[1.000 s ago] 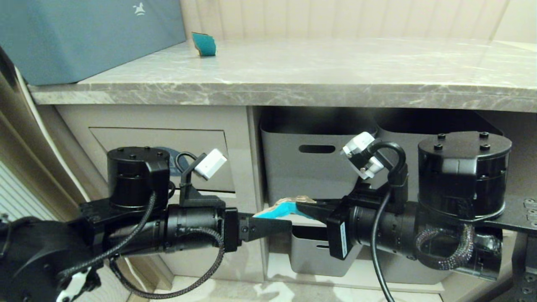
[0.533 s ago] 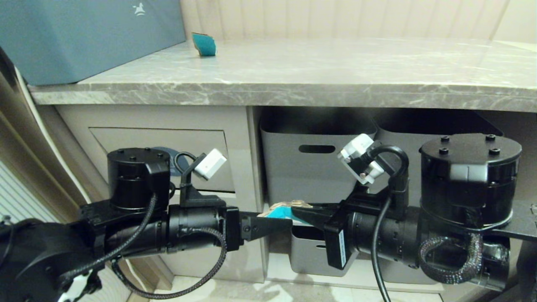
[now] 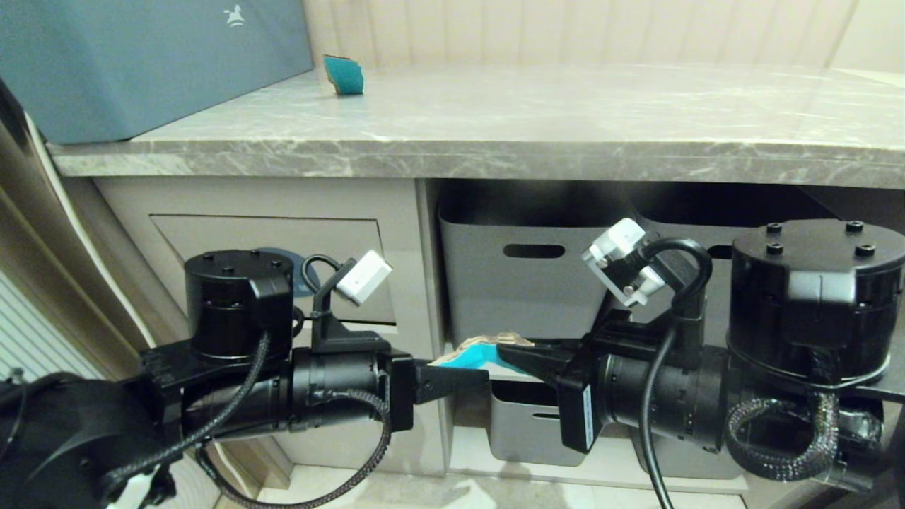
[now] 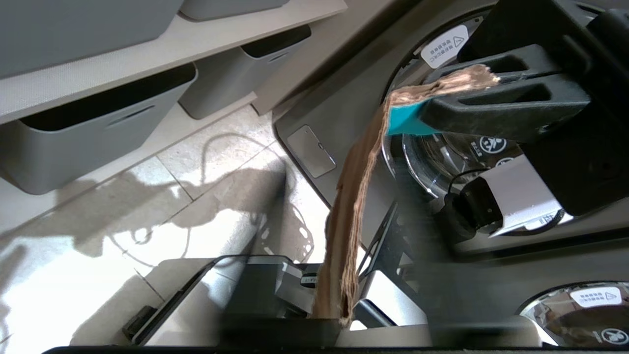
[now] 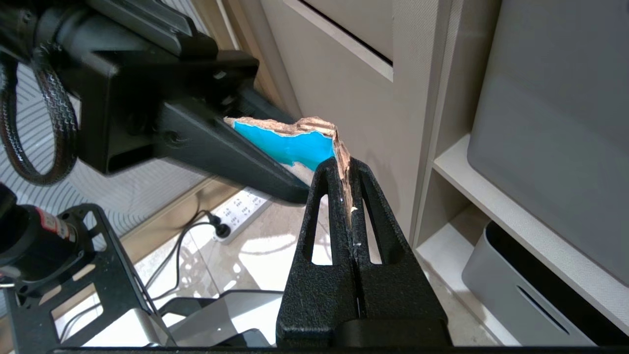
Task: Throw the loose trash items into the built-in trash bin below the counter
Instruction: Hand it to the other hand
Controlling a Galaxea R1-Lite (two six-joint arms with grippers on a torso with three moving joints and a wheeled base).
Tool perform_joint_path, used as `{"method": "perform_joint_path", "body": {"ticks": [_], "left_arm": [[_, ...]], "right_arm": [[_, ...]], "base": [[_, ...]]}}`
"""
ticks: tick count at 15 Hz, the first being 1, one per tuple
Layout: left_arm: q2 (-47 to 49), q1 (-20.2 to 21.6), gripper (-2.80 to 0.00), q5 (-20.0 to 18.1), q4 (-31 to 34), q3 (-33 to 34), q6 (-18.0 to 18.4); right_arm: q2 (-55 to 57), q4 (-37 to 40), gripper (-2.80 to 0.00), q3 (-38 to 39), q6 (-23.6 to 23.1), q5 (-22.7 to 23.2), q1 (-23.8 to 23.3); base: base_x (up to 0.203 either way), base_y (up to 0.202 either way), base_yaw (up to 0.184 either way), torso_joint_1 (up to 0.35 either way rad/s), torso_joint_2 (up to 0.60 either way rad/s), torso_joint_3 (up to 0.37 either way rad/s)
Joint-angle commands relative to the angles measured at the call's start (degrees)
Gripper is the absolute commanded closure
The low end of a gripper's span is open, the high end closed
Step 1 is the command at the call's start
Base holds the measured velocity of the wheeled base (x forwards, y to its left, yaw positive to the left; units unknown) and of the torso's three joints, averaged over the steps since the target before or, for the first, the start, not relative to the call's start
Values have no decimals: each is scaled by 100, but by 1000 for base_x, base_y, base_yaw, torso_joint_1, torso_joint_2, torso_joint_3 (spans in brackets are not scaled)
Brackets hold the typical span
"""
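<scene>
Next, my left gripper closes on the cardboard piece's loose end [image 3: 455, 357] before my right gripper opens, because my right gripper pinches the cardboard piece [image 3: 509, 341] far from the trash bin flap.
A torn cardboard piece [image 3: 472, 355] with a bright blue face hangs in front of the cabinets below the counter [image 3: 537, 159]. My right gripper [image 3: 506, 351] is shut on one end of it, the brown edge pinched between the fingers [image 5: 344, 169]. My left gripper [image 3: 463, 372] meets it from the other side and is closing on the other end [image 4: 334, 314]; one finger [image 5: 236, 152] lies along the blue face. A second teal scrap [image 3: 344, 74] lies on the counter. The built-in trash bin flap [image 3: 269, 240] is behind my left wrist, its blue sticker mostly hidden.
Grey tubs [image 3: 523, 283] fill the open shelves right of the bin, with a lower one [image 3: 523, 424] beneath the grippers. A long blue-teal box [image 3: 141, 63] stands on the counter's left end. A power strip [image 5: 241, 206] and cable lie on the floor.
My left gripper's jaws are closing around the cardboard piece. Both arms have shifted slightly to the right. The piece stays pinched in my right gripper.
</scene>
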Motion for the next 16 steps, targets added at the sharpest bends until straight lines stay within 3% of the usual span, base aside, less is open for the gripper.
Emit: {"method": "perform_joint_path", "body": {"ticks": [1,5,6,11,16], "left_arm": [[-23,-22,0,-5,-13,9,-15],[-67,-13,0,12,-13,0,-6],[-74,-13,0,18,-19,0,-6],[-69,-13,0,231,-13,16,12],[-180,75,0,800,1,48,-5]], "right_arm": [[-40,-14,0,10,-3,-12,6],[-71,-14,0,10,-21,-56,11],[-93,-6,-280,17,-20,-56,7],[-380,-14,-280,298,23,-150,-10],[-950,166,-280,428,42,-886,-381]], "base": [[0,0,0,0,0,0],[0,0,0,0,0,0],[0,0,0,0,0,0],[0,0,0,0,0,0],[0,0,0,0,0,0]]}}
